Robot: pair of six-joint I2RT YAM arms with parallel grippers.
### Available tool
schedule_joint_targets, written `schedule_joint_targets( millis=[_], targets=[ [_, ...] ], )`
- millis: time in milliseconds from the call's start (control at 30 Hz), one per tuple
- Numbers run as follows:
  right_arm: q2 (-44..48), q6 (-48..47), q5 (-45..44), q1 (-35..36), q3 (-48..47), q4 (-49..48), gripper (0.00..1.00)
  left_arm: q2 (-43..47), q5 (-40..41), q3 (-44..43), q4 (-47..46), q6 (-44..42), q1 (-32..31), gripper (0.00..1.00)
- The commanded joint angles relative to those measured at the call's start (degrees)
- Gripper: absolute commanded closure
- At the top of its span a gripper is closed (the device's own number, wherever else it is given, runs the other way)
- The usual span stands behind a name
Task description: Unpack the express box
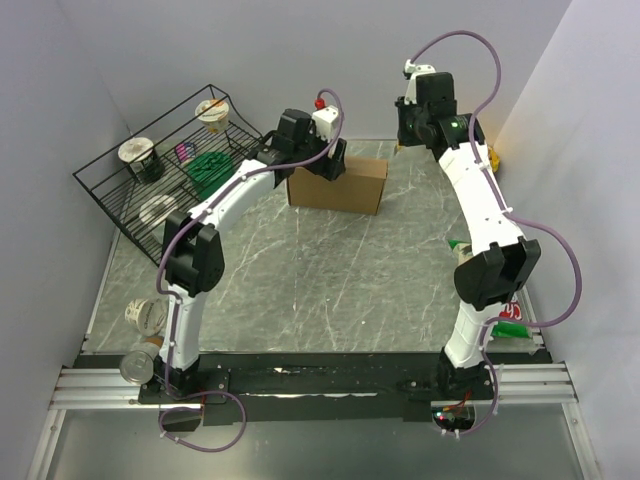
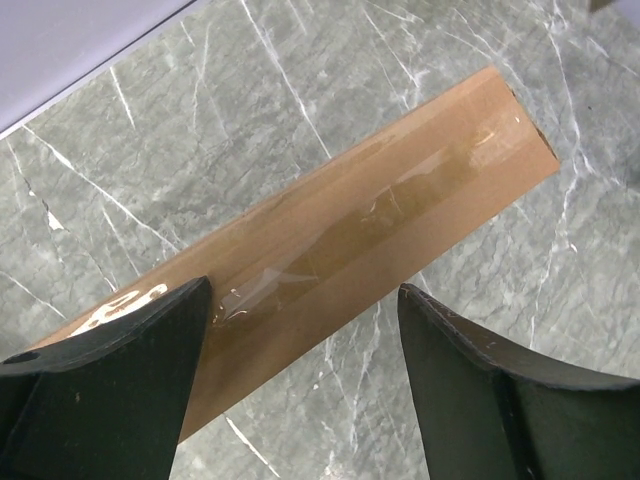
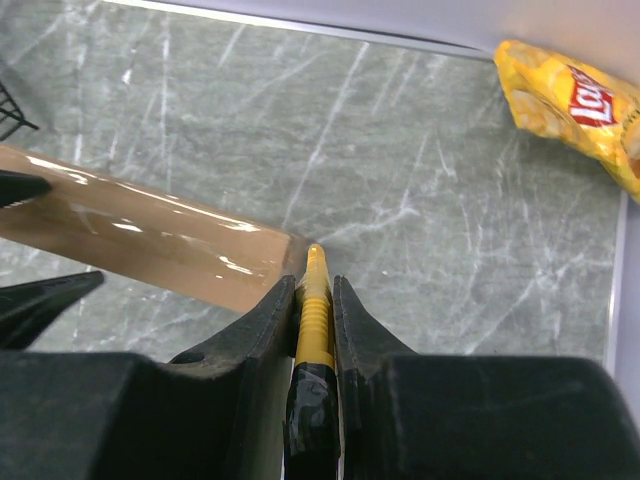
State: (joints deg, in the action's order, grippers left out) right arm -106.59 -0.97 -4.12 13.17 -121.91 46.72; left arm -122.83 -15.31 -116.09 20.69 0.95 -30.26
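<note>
The yellow cutter's tip [image 3: 316,252] hangs out past the express box and is off its tape. Next, my right gripper moves the cutter back over the box's end edge [image 3: 282,258] before it cuts.
The express box [image 1: 340,185] is a brown carton lying at the back middle of the table, its top seam covered by glossy clear tape [image 2: 380,230]. My left gripper [image 1: 322,165] hovers open above the box's front edge. In the left wrist view, my left gripper [image 2: 305,290] has one finger over the box's top and the other over bare table beside it. My right gripper [image 1: 410,128] is off the box's right end, shut on a yellow cutter [image 3: 314,310] with a black-taped handle. The cutter's tip points at the box's end corner [image 3: 285,250].
A black wire rack [image 1: 110,200] with cups and a green item stands at the back left. A yellow chip bag [image 3: 570,100] lies by the back right wall. Cups [image 1: 147,316] sit near the left arm's base, and packets [image 1: 510,315] by the right arm's base.
</note>
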Motion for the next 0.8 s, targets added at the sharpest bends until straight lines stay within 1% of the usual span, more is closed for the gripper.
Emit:
schedule_joint_targets(
  millis=[0,133,167,200,233,300,467,767],
  targets=[
    [1.5,2.9,-1.4,1.7,-0.1,-3.6,1.00,-2.8,1.2,0.8,9.0,3.7,-0.9,0.18],
    [2.6,4.5,-5.2,2.7,4.0,-5.9,1.00,-4.5,1.9,-1.4,8.8,3.5,-0.9,0.17],
    [4.3,4.9,-6.8,2.8,5.8,-7.6,1.00,-4.8,2.1,-1.7,8.8,3.4,-0.9,0.16],
    [5.6,5.4,-7.2,2.9,10.9,-9.9,1.00,-5.3,2.1,-1.9,8.7,3.3,-0.9,0.16],
    [6.9,5.4,-7.7,3.1,13.5,-15.2,1.00,-5.6,2.1,-2.5,8.6,3.3,-0.9,0.15],
    [8.8,3.4,-10.5,4.1,17.3,-18.2,1.00,-6.2,1.9,-2.8,8.6,3.3,-0.7,0.15],
    [6.9,3.7,-14.5,5.9,15.8,-17.7,1.00,-7.2,1.3,-3.1,8.1,3.2,-0.2,0.14],
    [5.8,4.5,-15.7,6.3,14.8,-18.9,1.00,-7.9,0.2,-3.3,7.9,3.7,-0.2,0.13]
  ],
)
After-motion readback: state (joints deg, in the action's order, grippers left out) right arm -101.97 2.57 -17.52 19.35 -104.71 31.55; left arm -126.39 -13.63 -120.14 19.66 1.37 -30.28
